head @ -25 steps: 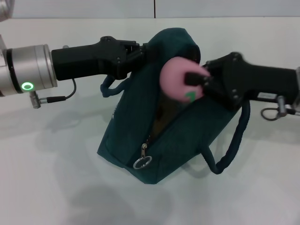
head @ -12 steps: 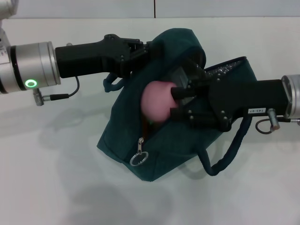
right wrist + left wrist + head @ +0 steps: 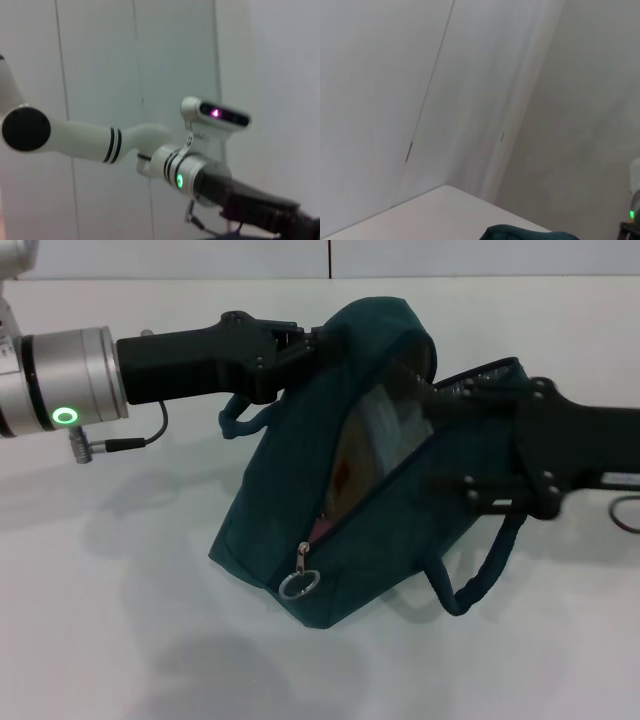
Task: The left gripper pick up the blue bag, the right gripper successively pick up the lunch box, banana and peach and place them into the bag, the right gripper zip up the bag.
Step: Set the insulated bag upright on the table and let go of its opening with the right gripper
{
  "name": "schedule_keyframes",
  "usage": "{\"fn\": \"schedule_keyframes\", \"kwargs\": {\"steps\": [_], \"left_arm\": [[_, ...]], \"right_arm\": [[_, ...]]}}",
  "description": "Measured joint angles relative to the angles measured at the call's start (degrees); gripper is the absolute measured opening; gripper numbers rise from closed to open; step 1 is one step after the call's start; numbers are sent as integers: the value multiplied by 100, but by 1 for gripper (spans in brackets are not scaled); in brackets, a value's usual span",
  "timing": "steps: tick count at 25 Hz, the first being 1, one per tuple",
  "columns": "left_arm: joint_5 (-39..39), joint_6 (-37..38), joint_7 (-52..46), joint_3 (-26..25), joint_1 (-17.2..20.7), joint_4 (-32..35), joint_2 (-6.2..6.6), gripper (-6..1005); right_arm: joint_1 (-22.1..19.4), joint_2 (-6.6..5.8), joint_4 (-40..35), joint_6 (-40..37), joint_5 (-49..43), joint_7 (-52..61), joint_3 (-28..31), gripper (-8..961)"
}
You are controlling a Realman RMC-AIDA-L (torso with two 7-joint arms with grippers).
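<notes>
Next, my right gripper backs off, takes the drooping handle [image 3: 468, 593] and turns the bag round before zipping, because the blue bag sits at a slant with its zipper gaping [image 3: 372, 450].
The blue bag [image 3: 300, 490] stands tilted on the white table, its top zipper gaping. My left gripper [image 3: 308, 345] is shut on the bag's upper edge and holds it up. My right gripper [image 3: 442, 440] is blurred at the bag's right side, just outside the opening, open with nothing between its fingers. Inside the opening a clear surface of the lunch box [image 3: 378, 420] shows, with a flat tan, red-marked package [image 3: 345, 475] below it. A pink sliver of the peach [image 3: 319, 528] shows low in the opening. The bag's top [image 3: 530, 234] peeks into the left wrist view.
The metal ring pull [image 3: 300, 585] hangs at the zipper's near end. One rolled handle [image 3: 485, 575] droops on the right under my right arm, the other [image 3: 240, 420] loops below the left gripper. The right wrist view shows my left arm [image 3: 179, 180].
The right gripper carried the peach into the bag's opening, let it go and drew back to the right. The peach has dropped inside. The left gripper kept its hold.
</notes>
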Motion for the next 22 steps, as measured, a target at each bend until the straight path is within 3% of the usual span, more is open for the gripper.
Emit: {"fn": "schedule_keyframes", "kwargs": {"steps": [3,6,11,18,22], "left_arm": [[3,0,6,-20,4,0,0,41],[3,0,12,-26,14,0,3,41],[8,-5,25,-10,13,0,7,41],[11,-9,27,-1,14,0,-7,40],[12,-10,28,-4,32,0,-10,40]], "right_arm": [[-306,-47,-214,-193,21,-22,2,703],[-482,-96,-250,-352,-345,-74,-1,697],[-528,-47,-24,-325,-1101,-169,-168,691],[-365,-38,384,73,-1169,-224,-551,692],[-535,-41,368,-132,-789,-662,-288,692]]}}
